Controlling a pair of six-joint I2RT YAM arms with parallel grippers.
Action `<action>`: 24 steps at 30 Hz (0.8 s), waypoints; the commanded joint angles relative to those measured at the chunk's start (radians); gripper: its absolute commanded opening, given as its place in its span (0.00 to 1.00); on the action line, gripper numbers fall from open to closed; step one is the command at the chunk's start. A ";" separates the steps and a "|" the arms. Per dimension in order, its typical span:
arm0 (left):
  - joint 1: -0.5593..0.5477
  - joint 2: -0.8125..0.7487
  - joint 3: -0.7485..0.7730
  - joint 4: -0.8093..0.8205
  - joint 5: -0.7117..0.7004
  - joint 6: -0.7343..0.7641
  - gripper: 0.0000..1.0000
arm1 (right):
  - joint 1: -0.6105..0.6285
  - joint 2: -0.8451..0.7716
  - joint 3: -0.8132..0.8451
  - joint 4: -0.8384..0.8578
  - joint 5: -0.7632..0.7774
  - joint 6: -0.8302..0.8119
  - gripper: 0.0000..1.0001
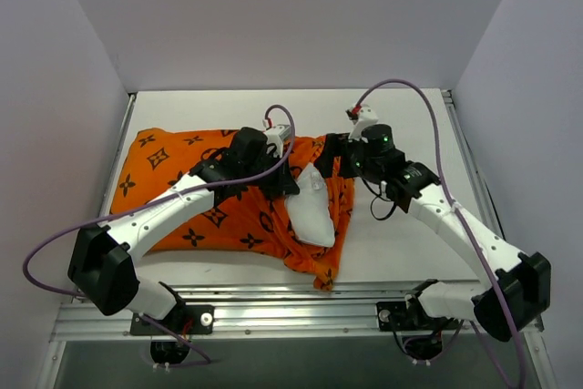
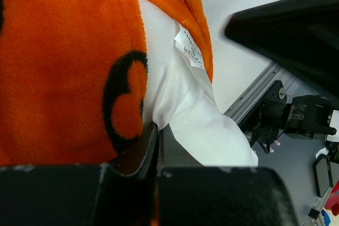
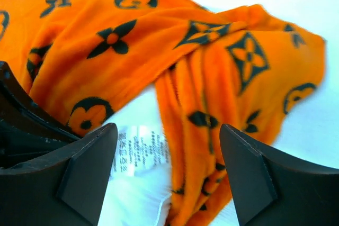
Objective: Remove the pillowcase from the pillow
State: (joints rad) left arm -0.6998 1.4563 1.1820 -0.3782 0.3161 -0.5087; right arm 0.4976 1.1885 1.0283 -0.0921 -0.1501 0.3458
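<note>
Next, I take the pillow (image 1: 313, 196) with my right gripper and move my left gripper to the pillowcase, because my left gripper is pinching the white pillow at the pillowcase's edge (image 2: 160, 110).
The orange pillowcase (image 1: 209, 216) with black motifs lies across the left and middle of the table. A corner of the white pillow (image 1: 312, 216) sticks out of its open right end. My left gripper (image 1: 288, 179) is shut on that white corner; in the left wrist view the jaws (image 2: 158, 128) pinch the pillow cloth (image 2: 206, 130) beside the pillowcase (image 2: 63, 67). My right gripper (image 1: 333, 158) is open just right of the opening. In the right wrist view it (image 3: 168, 168) hovers over the bunched pillowcase edge (image 3: 222, 78), the pillow (image 3: 132, 199) and its tag (image 3: 140, 149).
White walls close in the table (image 1: 401, 243) on the left, back and right. An aluminium rail (image 1: 301, 302) runs along the near edge. The two grippers are close together at the pillowcase opening.
</note>
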 commanded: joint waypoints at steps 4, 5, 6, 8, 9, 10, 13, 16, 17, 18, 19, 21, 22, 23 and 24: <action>-0.009 -0.034 0.038 -0.059 -0.051 0.056 0.02 | 0.042 0.146 0.015 0.035 0.093 -0.044 0.68; -0.009 -0.043 0.038 -0.062 -0.054 0.058 0.02 | 0.042 0.158 0.007 0.040 0.109 -0.045 0.66; -0.007 -0.051 0.036 -0.067 -0.057 0.059 0.02 | 0.039 0.183 -0.002 0.054 0.145 -0.048 0.58; -0.009 -0.080 0.030 -0.076 -0.057 0.061 0.02 | 0.016 0.209 -0.037 0.075 0.185 -0.053 0.45; -0.007 -0.092 0.027 -0.086 -0.057 0.062 0.02 | -0.002 0.235 -0.051 0.093 0.199 -0.048 0.30; -0.006 -0.108 0.024 -0.094 -0.064 0.061 0.02 | -0.025 0.250 -0.066 0.123 0.195 -0.044 0.23; 0.006 -0.181 0.018 -0.146 -0.086 0.067 0.02 | -0.137 0.292 -0.117 0.169 0.208 -0.024 0.00; 0.028 -0.304 -0.004 -0.169 -0.086 0.075 0.02 | -0.257 0.332 -0.139 0.207 0.199 0.011 0.00; 0.032 -0.382 -0.018 -0.163 -0.072 0.079 0.02 | -0.287 0.348 -0.137 0.213 0.182 0.027 0.00; 0.037 -0.420 -0.042 -0.134 -0.049 0.085 0.02 | -0.338 0.393 -0.134 0.219 0.164 0.065 0.00; 0.040 -0.462 -0.057 -0.116 -0.026 0.091 0.02 | -0.352 0.422 -0.120 0.221 0.115 0.084 0.00; 0.045 -0.566 -0.103 -0.055 0.018 0.087 0.02 | -0.360 0.497 -0.103 0.232 0.080 0.113 0.00; 0.045 -0.621 -0.120 -0.032 0.035 0.076 0.02 | -0.357 0.519 -0.099 0.244 0.049 0.122 0.00; 0.048 -0.642 -0.137 -0.009 0.058 0.070 0.02 | -0.352 0.549 -0.102 0.261 -0.024 0.131 0.00; 0.051 -0.655 -0.172 0.042 0.069 0.062 0.02 | -0.347 0.559 -0.105 0.303 -0.060 0.145 0.00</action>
State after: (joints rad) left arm -0.6682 0.9085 1.0248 -0.4545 0.2882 -0.4412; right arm 0.2035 1.6890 0.9108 0.1398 -0.2871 0.4767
